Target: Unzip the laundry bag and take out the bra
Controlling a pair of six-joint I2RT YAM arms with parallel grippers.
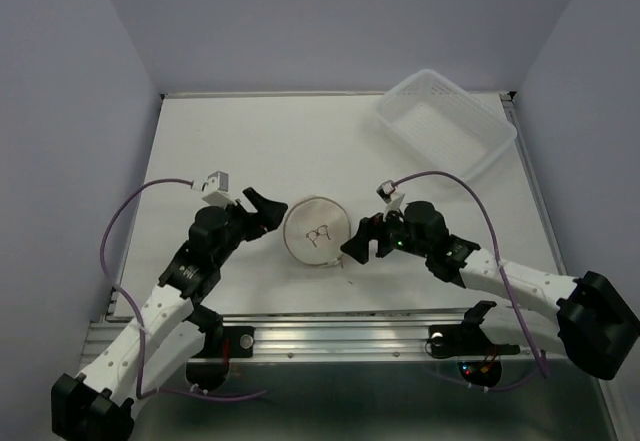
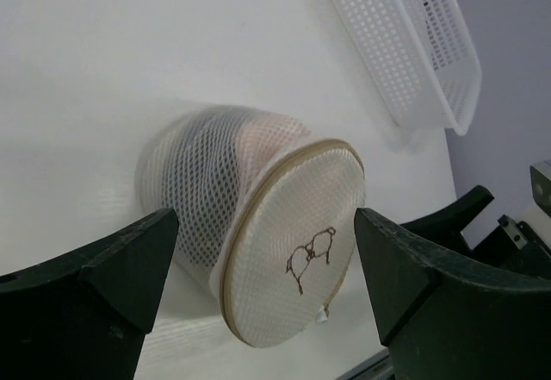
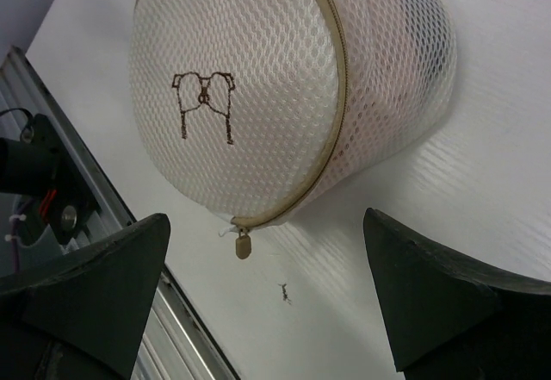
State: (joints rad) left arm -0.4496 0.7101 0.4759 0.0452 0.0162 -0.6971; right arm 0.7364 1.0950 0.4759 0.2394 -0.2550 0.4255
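My left gripper should hold the lower edge of the laundry bag (image 1: 318, 232) by the white tab, because the bag stands unheld, while my right gripper moves in and draws the zipper pull (image 3: 244, 246).
The laundry bag (image 1: 317, 231) is a round cream mesh pouch with a dark bra outline on its flat face and a tan zipper rim, standing on the table between my two grippers. It also shows in the left wrist view (image 2: 284, 251) and in the right wrist view (image 3: 258, 87). Its tan zipper pull (image 3: 244, 244) hangs at the rim's lower edge, zipper closed. A pinkish garment shows dimly through the mesh. My left gripper (image 1: 265, 211) is open just left of the bag. My right gripper (image 1: 362, 243) is open just right of it, near the pull. Neither touches the bag.
A white rectangular plastic basket (image 1: 445, 121) stands at the back right of the white table (image 1: 230, 141). A metal rail (image 1: 340, 331) runs along the near edge. Purple walls close in on the left, back and right.
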